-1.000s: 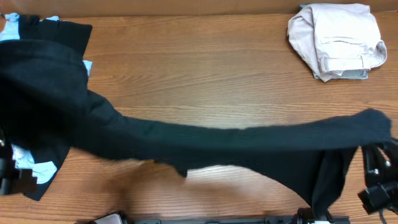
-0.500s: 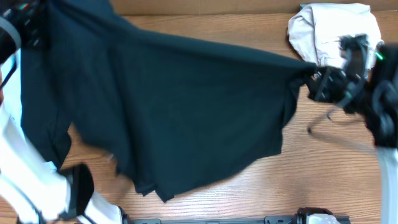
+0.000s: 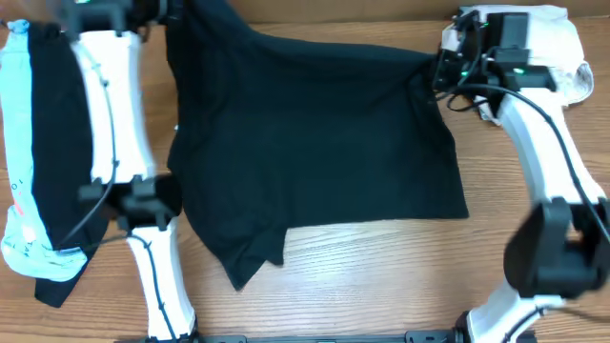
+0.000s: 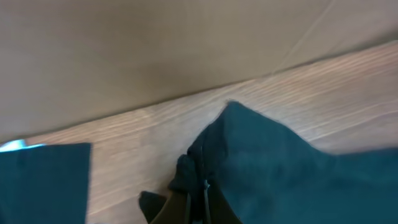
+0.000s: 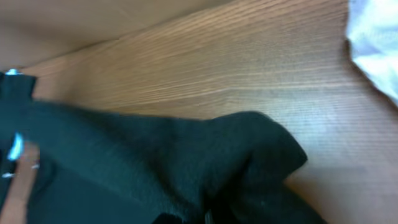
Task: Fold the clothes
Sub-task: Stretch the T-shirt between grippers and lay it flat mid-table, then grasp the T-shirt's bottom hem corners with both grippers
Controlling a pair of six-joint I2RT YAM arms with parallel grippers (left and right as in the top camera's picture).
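Note:
The black garment's far edge point(image 3: 286, 44) is close to the cardboard side while the garment's front flap trails crookedly. My left gripper should therefore let go and take hold of the flap's tip point(image 3: 240, 280).
A large black garment point(image 3: 315, 143) lies spread over the middle of the wooden table, its far edge held up by both arms. My left gripper point(image 3: 157, 11) is at the far left corner and is shut on a bunch of the black cloth point(image 4: 249, 162). My right gripper point(image 3: 440, 65) is at the far right corner and is shut on the other corner point(image 5: 249, 168); its fingers are buried in the cloth. A sleeve-like flap point(image 3: 243, 257) hangs toward the front left.
A folded beige garment point(image 3: 562, 43) sits at the far right corner, just behind my right arm. A pile of black and light blue clothes point(image 3: 29, 162) lies along the left edge under my left arm. A cardboard wall point(image 4: 155, 50) runs along the table's back.
Both arms have swung the black garment from the front of the table to the back and still hold its far edge up. It was a stretched band, and now it is spread wide.

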